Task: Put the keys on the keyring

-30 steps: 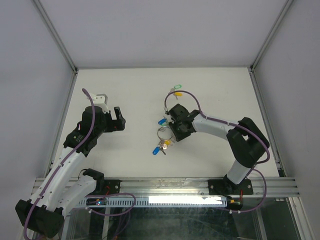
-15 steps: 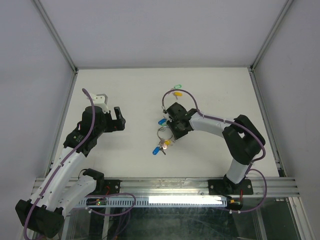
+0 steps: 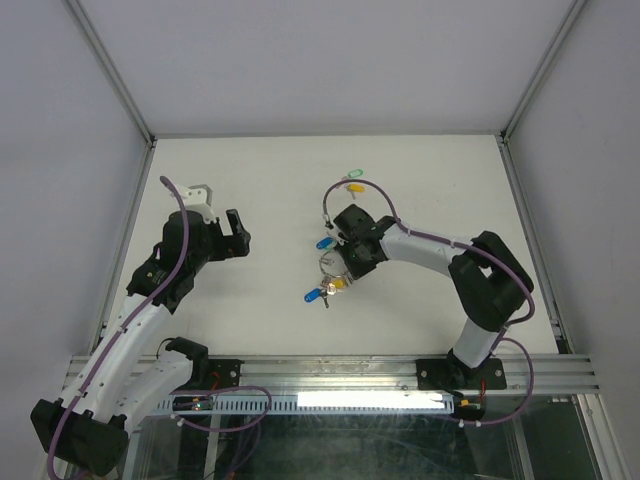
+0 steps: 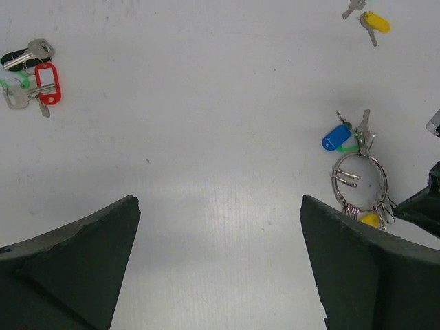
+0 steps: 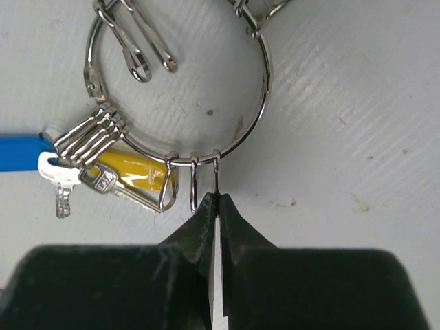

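Note:
The flat-lying keyring is held in my right gripper by a small wire clip [image 5: 216, 176], so I should raise the keyring and let my left gripper take it next to that clip [image 5: 227, 155].
The keyring [image 5: 265, 75] is a thin silver wire ring lying flat on the white table, carrying small wire clips, a yellow-tagged key [image 5: 137, 175] and a blue tag [image 5: 20, 151]. My right gripper [image 5: 218, 197] is shut on one small wire clip hanging from the ring's near side. In the top view the right gripper [image 3: 339, 268] is at the keyring [image 3: 328, 262], mid-table. A loose green key [image 3: 350, 173] and a loose yellow key [image 3: 354, 186] lie behind it. My left gripper [image 3: 241, 230] is open and empty, to the ring's left. The left wrist view shows the left gripper [image 4: 218, 199] and, at the right, the keyring [image 4: 359, 180].
A second bunch with a red tag [image 4: 47, 84], a black-headed key and a green loop lies at the upper left of the left wrist view; the left arm hides it from above. Metal frame posts and grey walls border the table [image 3: 430, 190].
The right gripper and the keyring shifted slightly right, the hanging keys drawing in under the ring. The left gripper moved a little toward the back.

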`<state>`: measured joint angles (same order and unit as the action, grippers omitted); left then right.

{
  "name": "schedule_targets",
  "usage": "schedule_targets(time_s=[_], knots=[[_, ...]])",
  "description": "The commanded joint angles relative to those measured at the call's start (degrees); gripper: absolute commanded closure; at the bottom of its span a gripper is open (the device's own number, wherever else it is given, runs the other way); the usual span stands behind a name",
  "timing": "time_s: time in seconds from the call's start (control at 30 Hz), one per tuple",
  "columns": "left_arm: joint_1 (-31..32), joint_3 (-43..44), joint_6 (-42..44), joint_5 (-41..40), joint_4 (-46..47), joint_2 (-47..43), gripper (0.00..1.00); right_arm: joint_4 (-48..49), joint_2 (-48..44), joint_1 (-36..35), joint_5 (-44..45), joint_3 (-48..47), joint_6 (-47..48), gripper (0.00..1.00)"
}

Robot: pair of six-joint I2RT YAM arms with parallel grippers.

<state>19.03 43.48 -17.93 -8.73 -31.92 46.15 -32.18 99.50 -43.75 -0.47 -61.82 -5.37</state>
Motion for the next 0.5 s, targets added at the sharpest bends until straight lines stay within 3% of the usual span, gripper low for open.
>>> schedule_targets(time_s=[0.0,0.27,0.47], knots=[[-0.3,0.6,-0.9,2.2,5.7,-1.0,0.01,-5.5,-5.5,-0.2,0.4,-4.7,0.3,1.0],[0.1,-3.9,-0.3,15.1,15.4,-4.9,0.01,-16.9,-9.5,-0.3,-0.9,-8.2,-2.8,1.0],[4.7,-6.8,-1.1,16.4,22.3,-6.8,0.03,-23.6,-13.5,-0.2,-4.6,-11.7,-3.6,1.0]])
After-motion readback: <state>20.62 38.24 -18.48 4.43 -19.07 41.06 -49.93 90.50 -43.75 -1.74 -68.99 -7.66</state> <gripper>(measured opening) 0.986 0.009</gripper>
